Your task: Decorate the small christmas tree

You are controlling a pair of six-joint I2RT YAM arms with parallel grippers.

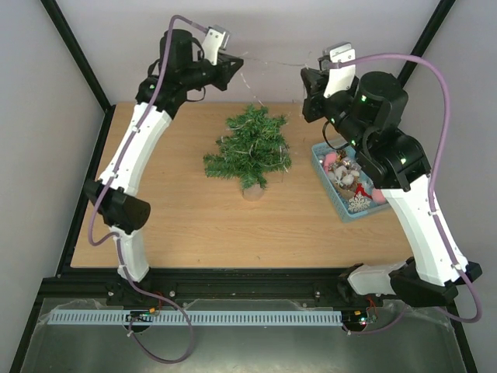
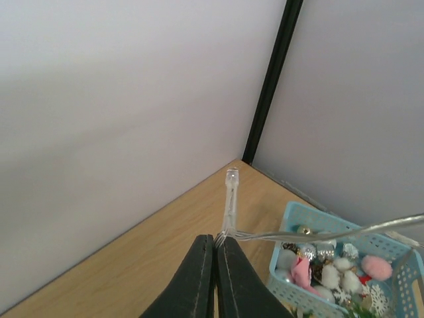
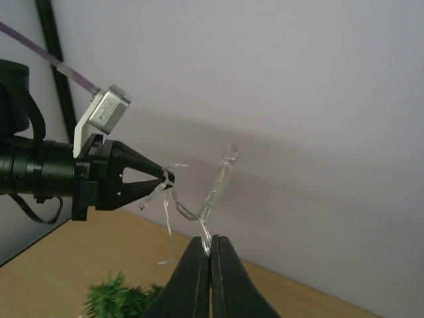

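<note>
The string of lights [image 1: 276,62] stretches between both grippers, clear above the small christmas tree, so my left gripper goes on lowering its end until the wire touches the branches [image 1: 252,138].
The small christmas tree [image 1: 250,151] stands on its round base at the middle back of the table, and its green top [image 3: 119,298] shows in the right wrist view. High above it, a clear string of lights [image 1: 272,59] stretches between both grippers. My left gripper [image 1: 237,66] [image 2: 216,240] is shut on the wire just below a clear bulb [image 2: 230,192]. My right gripper [image 1: 307,78] [image 3: 211,242] is shut on the wire under another bulb [image 3: 222,175]. A short loose strand [image 3: 167,228] dangles from the left gripper [image 3: 165,176].
A light-blue basket [image 1: 317,151] [image 2: 311,211] of ornaments sits at the right of the table, under the right arm. White walls and black frame posts [image 2: 271,79] close the back corners. The table's edges run along the left and front.
</note>
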